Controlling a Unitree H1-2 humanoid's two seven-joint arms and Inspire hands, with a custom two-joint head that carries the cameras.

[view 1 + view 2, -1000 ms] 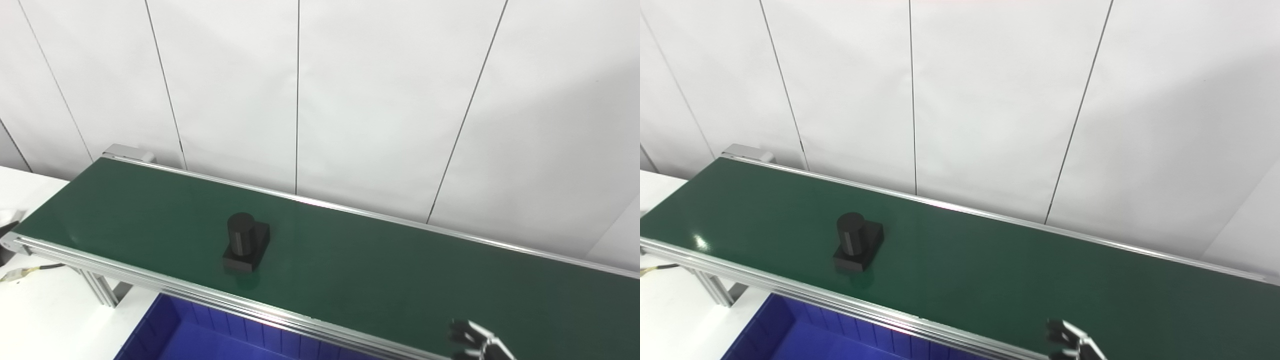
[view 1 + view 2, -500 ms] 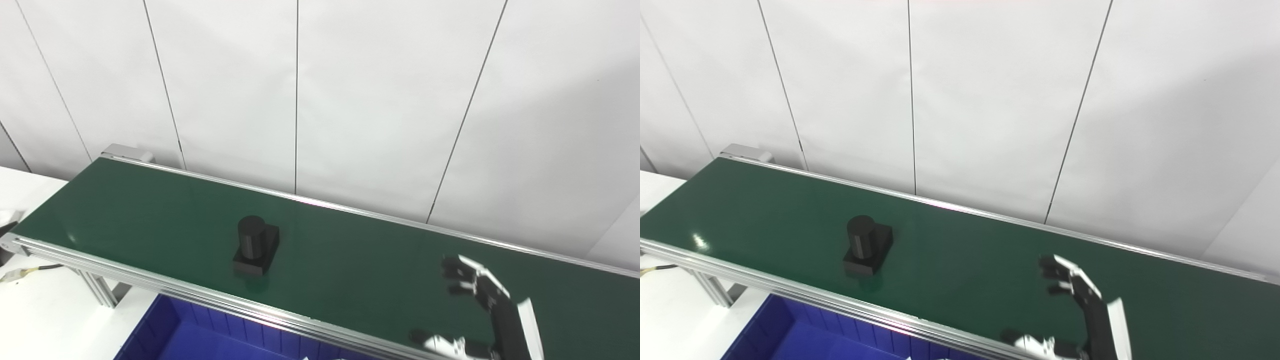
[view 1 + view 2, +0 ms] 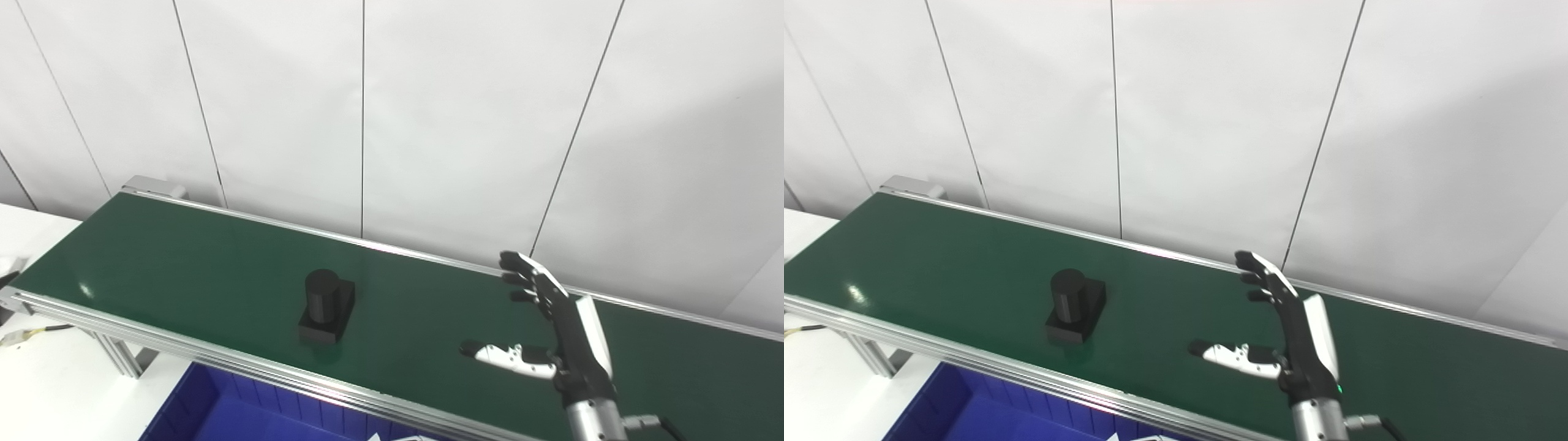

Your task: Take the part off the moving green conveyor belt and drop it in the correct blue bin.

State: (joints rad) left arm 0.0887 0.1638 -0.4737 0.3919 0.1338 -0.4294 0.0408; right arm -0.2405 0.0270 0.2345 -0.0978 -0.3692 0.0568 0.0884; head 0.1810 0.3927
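Note:
My gripper will bring the flat base (image 3: 320, 334) along when it lifts the cylinder, because the cylinder's foot (image 3: 323, 318) goes straight into the base.
The part (image 3: 326, 305) is black: an upright cylinder on a flat rectangular base. It stands on the green conveyor belt (image 3: 184, 263), left of the middle, near the front rail. It also shows in the right eye view (image 3: 1075, 305). My right hand (image 3: 551, 327) is raised over the belt to the right of the part, well apart from it. It is open and empty, fingers pointing up and thumb stretched left toward the part. The left hand is not in view.
A blue bin (image 3: 245, 413) sits below the belt's front rail (image 3: 202, 355), under the part. A white tabletop (image 3: 37, 380) with a cable lies at the left. White wall panels stand behind the belt.
The part has ridden the belt to the right. My right hand has risen from the bottom edge to above the belt, fingers spread open.

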